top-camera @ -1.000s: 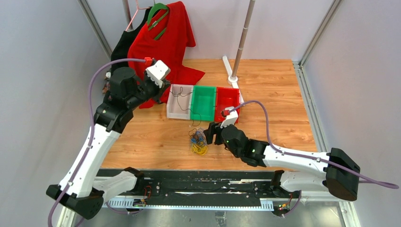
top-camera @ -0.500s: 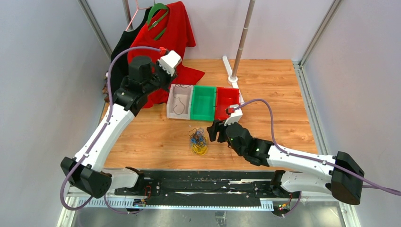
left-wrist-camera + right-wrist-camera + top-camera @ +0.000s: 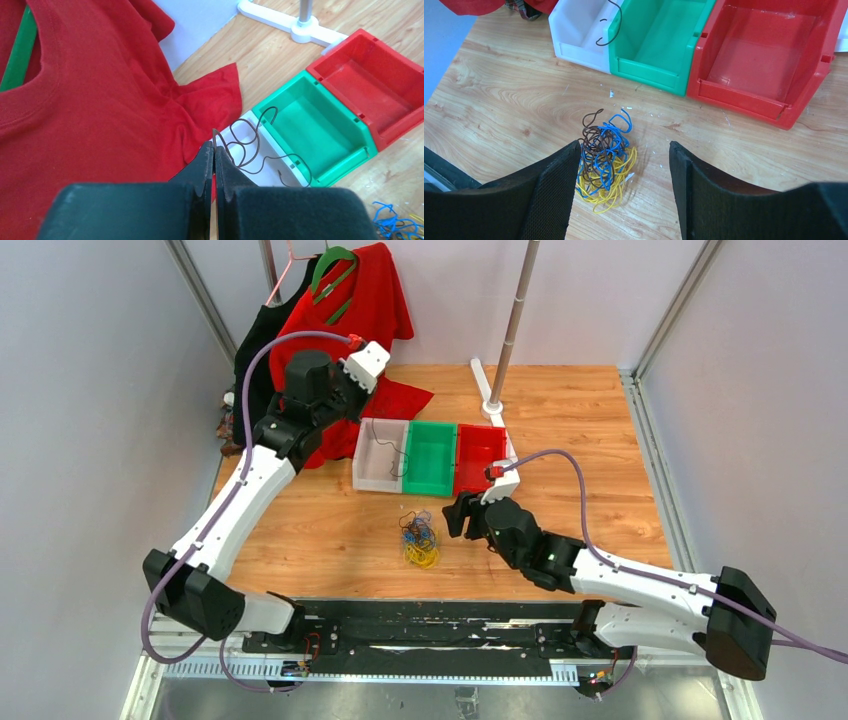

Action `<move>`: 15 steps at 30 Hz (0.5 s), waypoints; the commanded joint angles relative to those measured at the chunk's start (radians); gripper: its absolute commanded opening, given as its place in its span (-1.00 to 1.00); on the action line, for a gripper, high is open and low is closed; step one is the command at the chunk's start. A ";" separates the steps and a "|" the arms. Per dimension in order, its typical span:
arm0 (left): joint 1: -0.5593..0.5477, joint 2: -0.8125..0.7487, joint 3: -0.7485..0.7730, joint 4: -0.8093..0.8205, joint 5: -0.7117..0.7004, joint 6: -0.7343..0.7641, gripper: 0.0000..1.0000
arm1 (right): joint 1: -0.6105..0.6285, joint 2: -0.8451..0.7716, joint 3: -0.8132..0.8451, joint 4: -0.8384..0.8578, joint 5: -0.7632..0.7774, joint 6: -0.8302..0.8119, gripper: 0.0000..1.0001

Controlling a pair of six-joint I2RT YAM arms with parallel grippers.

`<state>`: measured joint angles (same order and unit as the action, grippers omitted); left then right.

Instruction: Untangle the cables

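The tail of the brown cable is hanging over the green bin's edge [image 3: 405,461], so my left gripper should move back above the white bin [image 3: 377,462] and let the whole cable down inside.
A tangle of yellow, blue and brown cables [image 3: 420,540] lies on the wooden table in front of the bins; it also shows in the right wrist view [image 3: 604,160]. My left gripper [image 3: 214,147] is shut on a separate dark brown cable [image 3: 247,145] and holds it up, so its loops dangle over the white bin [image 3: 252,125] and the green bin's edge. In the top view this gripper [image 3: 352,400] is behind the white bin and the cable [image 3: 402,458] hangs down. My right gripper [image 3: 624,145] is open, low over the table, its left finger beside the tangle; in the top view it [image 3: 458,515] is right of the tangle.
White [image 3: 378,478], green [image 3: 430,455] and red [image 3: 480,455] bins stand in a row mid-table. A red shirt [image 3: 350,310] hangs on a green hanger at the back left, its hem on the table. A white stand with a pole [image 3: 495,400] is behind the bins.
My left arm has swung right and farther back, coming down a little, the brown cable still dangling into the white bin. My right gripper has shifted slightly right, staying open.
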<state>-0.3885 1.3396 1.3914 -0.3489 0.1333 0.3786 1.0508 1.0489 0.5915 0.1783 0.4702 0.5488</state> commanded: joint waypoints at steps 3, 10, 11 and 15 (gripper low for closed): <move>0.007 0.042 0.088 0.055 -0.057 0.035 -0.99 | -0.024 -0.010 -0.014 -0.011 -0.010 -0.002 0.29; 0.023 0.057 0.156 0.053 -0.051 0.032 -0.99 | -0.039 0.003 -0.009 -0.013 -0.014 -0.002 0.27; 0.023 0.056 0.149 0.052 -0.047 0.033 -0.99 | -0.041 0.004 -0.010 -0.013 -0.014 -0.001 0.27; 0.023 0.061 0.110 0.013 -0.001 0.033 -0.99 | -0.050 0.011 -0.009 -0.013 -0.013 0.006 0.26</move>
<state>-0.3691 1.4025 1.5238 -0.3218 0.0963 0.4034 1.0199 1.0542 0.5907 0.1741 0.4530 0.5495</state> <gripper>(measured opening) 0.017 0.634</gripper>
